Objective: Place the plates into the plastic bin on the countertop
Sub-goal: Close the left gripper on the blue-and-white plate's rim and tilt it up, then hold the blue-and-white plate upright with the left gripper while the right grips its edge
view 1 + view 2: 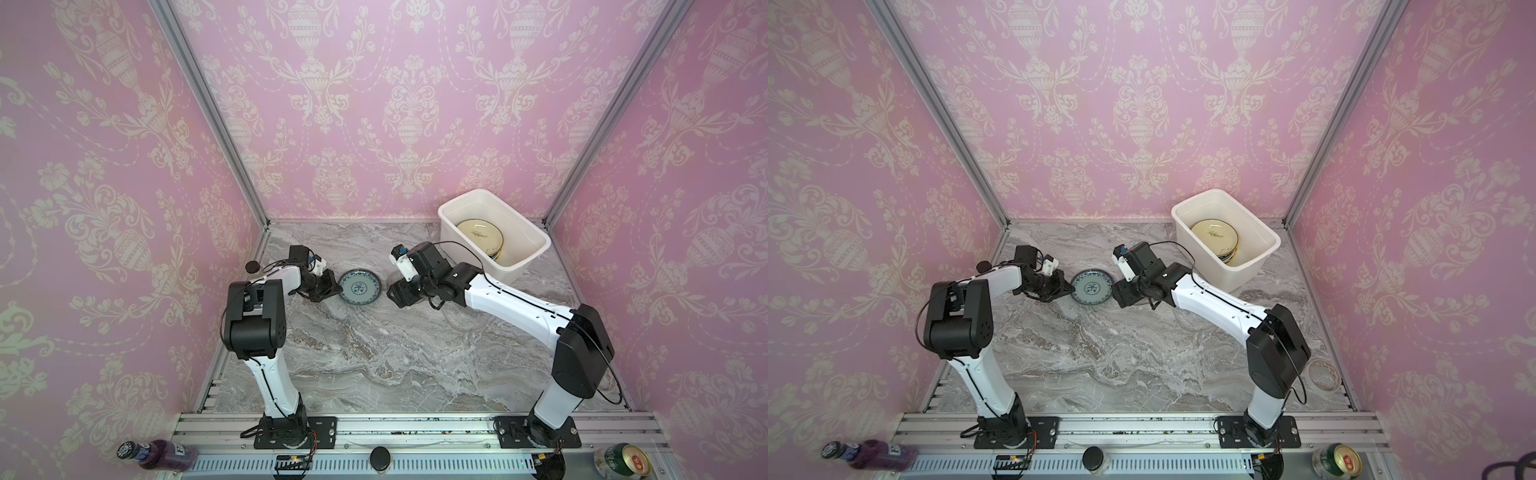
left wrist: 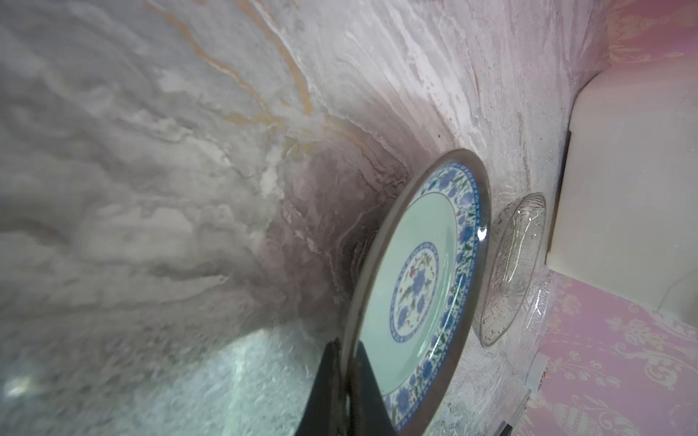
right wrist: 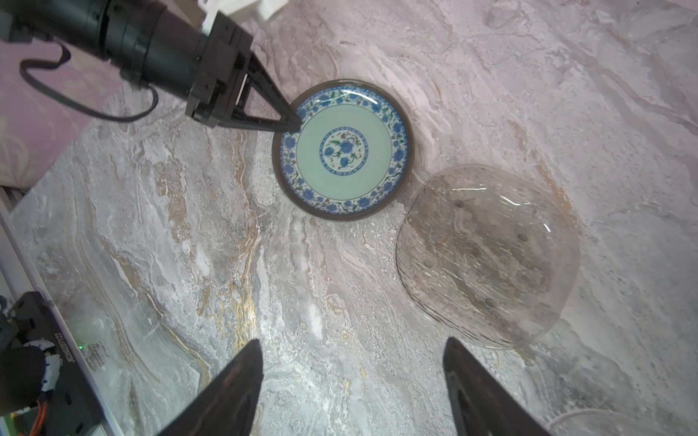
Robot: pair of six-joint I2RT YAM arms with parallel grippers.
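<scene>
The teal floral plate's free rim [image 1: 380, 287] faces my open right gripper [image 1: 392, 294], so my left gripper keeps lifting the plate until my right gripper closes there.
A teal floral plate [image 1: 360, 286] [image 1: 1092, 287] [image 3: 343, 151] lies on the grey marble countertop [image 1: 353, 353]. My left gripper [image 1: 332, 283] [image 2: 345, 345] [image 3: 292, 122] is shut on its left rim, and that side looks slightly raised. A clear glass plate [image 3: 487, 256] [image 2: 513, 264] lies right of it, mostly under my right arm in both top views. My right gripper [image 1: 395, 291] [image 3: 353, 341] hangs open and empty above the countertop between the two plates. The white plastic bin [image 1: 523, 266] [image 1: 1250, 270] [image 2: 623, 170] stands at the back right and holds stacked plates, a cream one [image 1: 480, 237] on top.
A tape roll ring [image 1: 1323, 374] lies at the right edge of the countertop behind my right arm. On the aluminium rail [image 1: 374, 432] in front are a purple bottle [image 1: 158, 455], a black cap [image 1: 380, 457] and a can [image 1: 623, 461]. Pink walls close in three sides.
</scene>
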